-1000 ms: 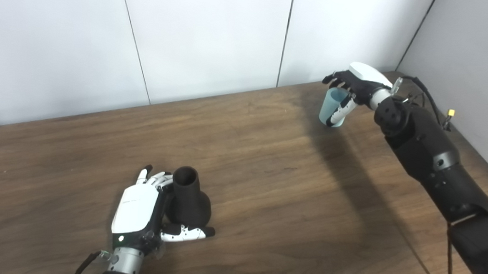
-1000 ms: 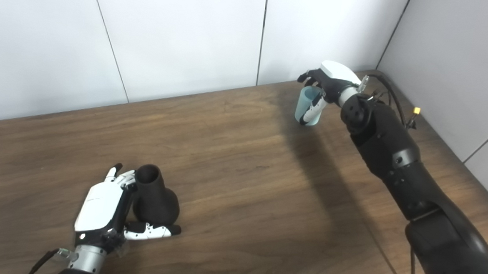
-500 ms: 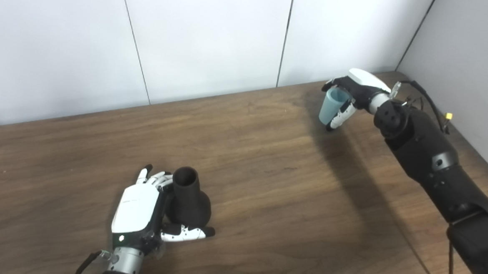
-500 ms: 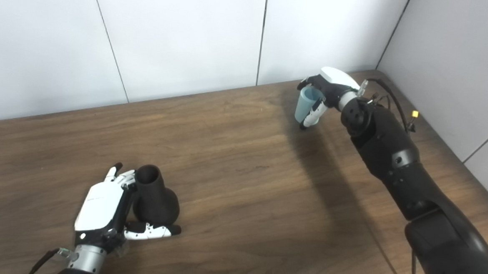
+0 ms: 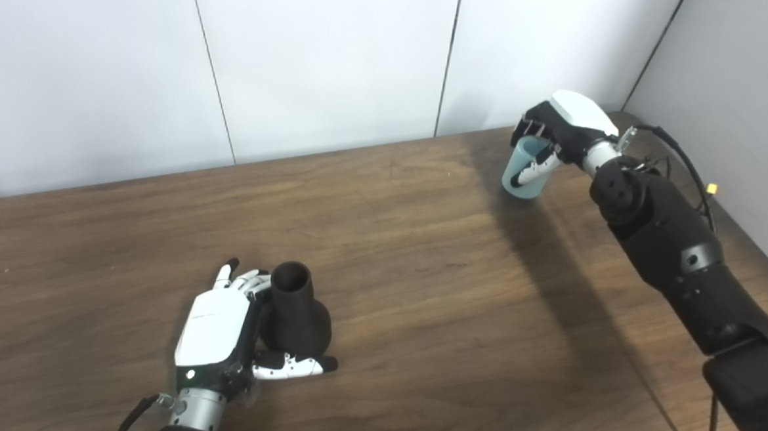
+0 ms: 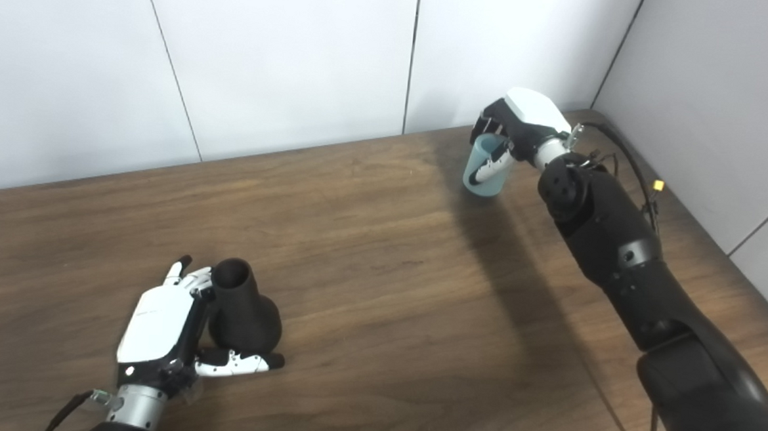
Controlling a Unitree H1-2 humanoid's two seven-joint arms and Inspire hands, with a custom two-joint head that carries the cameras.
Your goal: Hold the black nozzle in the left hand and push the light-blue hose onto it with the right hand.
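I expect the light-blue hose point(image 5: 526, 175) to slide down and stop at the nozzle's base when I push it, because the black nozzle's neck widens into a broad base point(image 5: 303, 310).
The black nozzle point(image 5: 297, 309) stands upright on the wooden table point(image 5: 419, 296) at the near left, its open mouth up. My left hand point(image 5: 217, 328) rests beside it on its left. The fingers are curled behind it and the thumb lies along its base in front, so the hand is closed around it. The light-blue hose point(image 5: 523, 175), a short tube, is at the far right of the table. My right hand point(image 5: 563, 126) comes down on it from above, fingers curled around its top and thumb across its front.
White wall panels stand behind the table, and a grey wall point(image 5: 738, 96) stands close on the right. A cable with a yellow plug point(image 5: 709, 189) runs along my right forearm. Bare wood lies between the two hands.
My right hand dipped onto the hose, curled its fingers around it and came up slightly. My left hand and the nozzle have not moved.
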